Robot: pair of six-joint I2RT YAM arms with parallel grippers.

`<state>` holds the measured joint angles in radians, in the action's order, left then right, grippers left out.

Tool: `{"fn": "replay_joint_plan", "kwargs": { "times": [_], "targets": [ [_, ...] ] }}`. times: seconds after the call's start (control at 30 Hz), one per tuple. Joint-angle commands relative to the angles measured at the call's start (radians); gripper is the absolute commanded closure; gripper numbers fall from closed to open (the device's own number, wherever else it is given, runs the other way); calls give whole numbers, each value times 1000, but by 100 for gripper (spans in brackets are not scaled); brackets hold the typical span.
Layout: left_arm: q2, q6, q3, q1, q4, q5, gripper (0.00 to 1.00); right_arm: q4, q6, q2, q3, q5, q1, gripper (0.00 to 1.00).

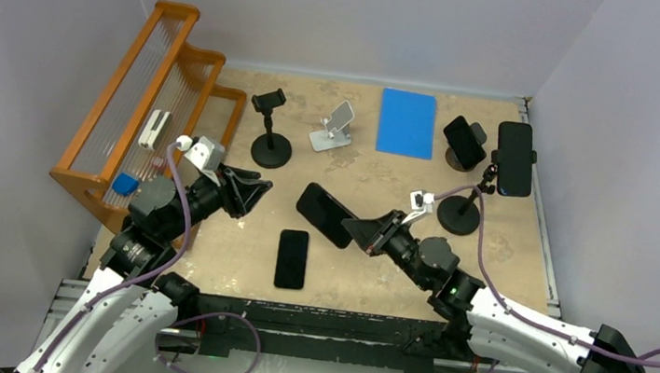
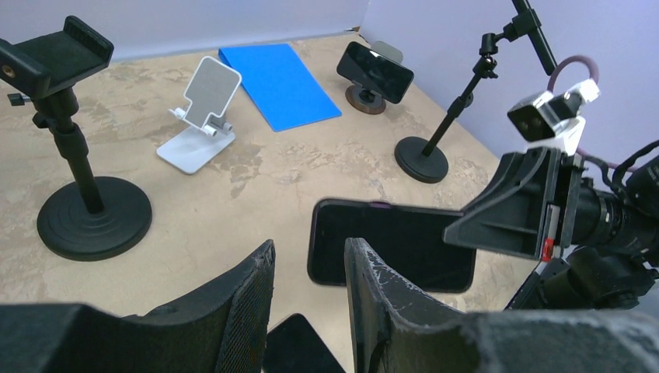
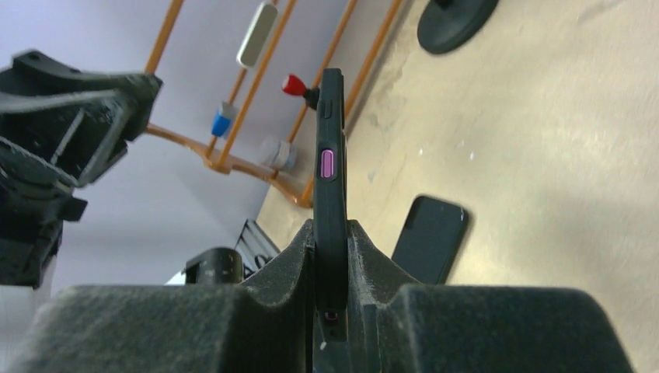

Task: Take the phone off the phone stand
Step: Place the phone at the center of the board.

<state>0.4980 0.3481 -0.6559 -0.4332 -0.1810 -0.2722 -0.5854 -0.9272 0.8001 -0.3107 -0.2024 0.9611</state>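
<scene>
The held phone [image 1: 323, 212] is over clear tabletop [image 1: 335, 260] next to the second black phone. My right gripper should go on lowering the held phone until it touches the tabletop, then let go.
My right gripper [image 1: 366, 233] is shut on a black phone [image 1: 323, 212] with a purple side button and holds it above the middle of the table. In the right wrist view the phone [image 3: 329, 167] stands edge-on between the fingertips of the gripper [image 3: 332, 233]. My left gripper [image 1: 252, 195] is open and empty, left of the held phone. In the left wrist view its gripper [image 2: 309, 260] faces the phone [image 2: 388, 245]. An empty white folding stand [image 1: 335, 129] and an empty black clamp stand [image 1: 271, 133] stand further back.
A second black phone [image 1: 292, 258] lies flat near the front. A blue mat [image 1: 407, 122] lies at the back. A round stand holds a phone [image 1: 464, 143], and a tall stand holds another phone [image 1: 514, 158] at the right. An orange rack [image 1: 153, 101] stands at the left.
</scene>
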Motion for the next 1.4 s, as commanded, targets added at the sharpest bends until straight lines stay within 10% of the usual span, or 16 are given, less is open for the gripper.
{"fn": "replay_joint_plan", "kwargs": {
  "times": [0.0,1.37],
  "targets": [
    [7,0,-5,-1,34,14,63,-134,-115,-33,45,-82,38,100],
    [19,6,-5,-1,31,10,63,-210,-594,310,203,-385,134,100]
  ]
}}
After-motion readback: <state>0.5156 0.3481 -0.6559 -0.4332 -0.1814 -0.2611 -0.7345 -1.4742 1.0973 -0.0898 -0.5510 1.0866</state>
